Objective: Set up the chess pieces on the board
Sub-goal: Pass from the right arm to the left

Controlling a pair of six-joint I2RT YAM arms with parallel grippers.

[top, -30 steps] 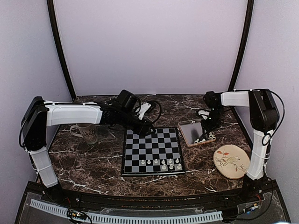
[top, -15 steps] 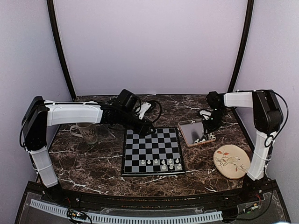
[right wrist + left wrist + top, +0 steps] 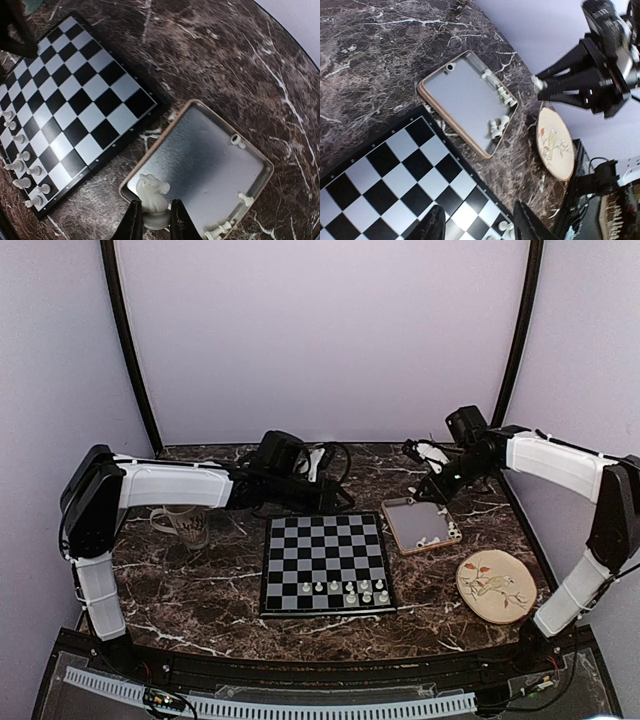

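Note:
The white knight's head (image 3: 152, 189) sticks out free from my right gripper, so my left gripper keeps approaching, open, until its fingers surround that head (image 3: 538, 83), and close.
The board (image 3: 325, 540) lies at the table's middle, with several white chess pieces (image 3: 340, 589) along its near rows. My right gripper (image 3: 153, 220) is shut on a white knight (image 3: 154, 192), held upright above the near-left corner of the grey tray (image 3: 210, 155). In the top view that gripper (image 3: 438, 488) hangs over the tray (image 3: 410, 520), where more pieces (image 3: 440, 535) lie along the right side. My left gripper (image 3: 480, 227) is open and holds nothing, hovering over the board's far-right part (image 3: 385, 175); from above it (image 3: 335, 502) sits at the board's far edge.
A round plate with a bird drawing (image 3: 492, 585) lies at the near right of the tray. A mug (image 3: 185, 525) stands left of the board under the left arm. Cables (image 3: 322, 455) loop behind the board.
My right gripper shut on the knight in the tray and rose with it, the arm swinging up and back. The left gripper drew slightly back and right along the board's far edge.

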